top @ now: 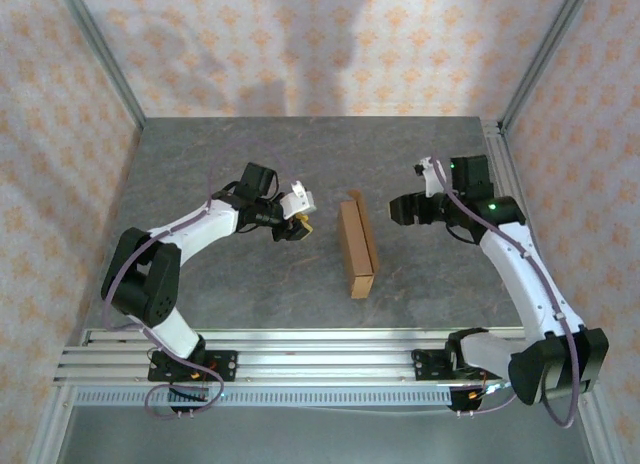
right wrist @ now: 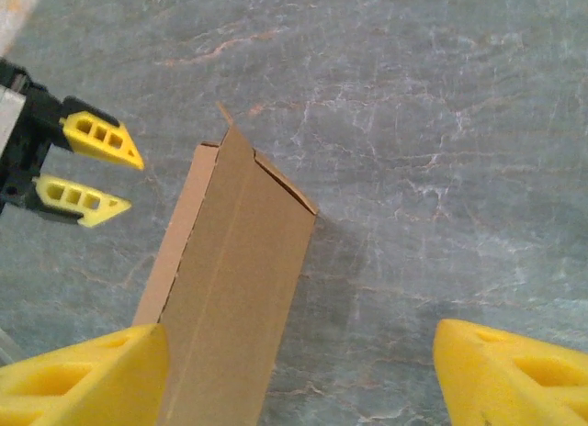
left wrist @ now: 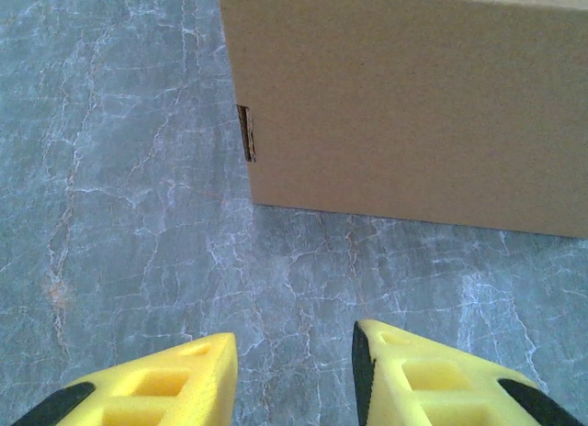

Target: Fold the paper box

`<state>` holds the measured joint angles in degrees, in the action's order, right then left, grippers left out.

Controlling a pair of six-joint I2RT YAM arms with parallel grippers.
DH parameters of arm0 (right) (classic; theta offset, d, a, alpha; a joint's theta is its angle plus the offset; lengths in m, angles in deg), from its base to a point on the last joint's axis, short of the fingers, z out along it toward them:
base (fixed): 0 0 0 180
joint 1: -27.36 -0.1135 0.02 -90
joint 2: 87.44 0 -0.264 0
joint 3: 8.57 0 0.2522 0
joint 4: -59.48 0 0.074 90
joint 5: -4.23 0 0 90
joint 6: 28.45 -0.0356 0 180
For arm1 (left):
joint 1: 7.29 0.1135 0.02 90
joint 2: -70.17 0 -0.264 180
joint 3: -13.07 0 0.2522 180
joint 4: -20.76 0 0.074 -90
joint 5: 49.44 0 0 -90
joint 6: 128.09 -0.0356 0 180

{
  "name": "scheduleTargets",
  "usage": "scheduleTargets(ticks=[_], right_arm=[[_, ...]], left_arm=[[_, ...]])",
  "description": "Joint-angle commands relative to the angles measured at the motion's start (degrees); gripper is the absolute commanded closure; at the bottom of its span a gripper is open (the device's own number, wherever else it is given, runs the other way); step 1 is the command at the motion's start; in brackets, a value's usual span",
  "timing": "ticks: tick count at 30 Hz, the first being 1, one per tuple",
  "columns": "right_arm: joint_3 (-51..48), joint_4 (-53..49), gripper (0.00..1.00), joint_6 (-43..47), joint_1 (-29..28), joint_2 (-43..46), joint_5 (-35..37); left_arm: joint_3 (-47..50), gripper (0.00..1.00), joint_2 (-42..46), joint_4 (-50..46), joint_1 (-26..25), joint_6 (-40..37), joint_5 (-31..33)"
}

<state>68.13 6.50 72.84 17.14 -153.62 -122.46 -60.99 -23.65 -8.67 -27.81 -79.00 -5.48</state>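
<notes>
The paper box's long sides (top: 354, 246) are toward my grippers, so my right gripper should grasp the box's far end (top: 354, 202) and turn the box crosswise before folding.
The paper box (top: 357, 246) is a long, narrow piece of brown cardboard that stands in the middle of the table and runs from far to near. My left gripper (top: 303, 222) sits just left of its far half. It is open, with bare table between the yellow fingers (left wrist: 184, 380), and the box's side wall (left wrist: 413, 105) lies a short way ahead. My right gripper (top: 397, 210) hovers to the right of the box, open wide. In the right wrist view the box (right wrist: 230, 288) lies near the left finger, untouched, and the left gripper (right wrist: 133, 183) shows beyond it.
The grey marbled table (top: 250, 284) has free room all around the box. Patterned walls enclose the back and both sides. An aluminium rail (top: 320, 349) holding both arm bases runs along the near edge.
</notes>
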Motion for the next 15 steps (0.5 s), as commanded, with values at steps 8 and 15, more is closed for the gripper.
scheduleTargets(ticks=[8,15], right_arm=[[1.17,0.71,0.22,-14.14,-3.16,2.67,4.01],[10.49,-6.69,0.24,-15.67,-14.65,-5.85,16.91]], left_arm=[[-2.29,0.58,-0.14,-1.10,-1.54,2.40,0.80],[-1.66,0.41,0.00,3.68,-1.51,10.02,3.18]])
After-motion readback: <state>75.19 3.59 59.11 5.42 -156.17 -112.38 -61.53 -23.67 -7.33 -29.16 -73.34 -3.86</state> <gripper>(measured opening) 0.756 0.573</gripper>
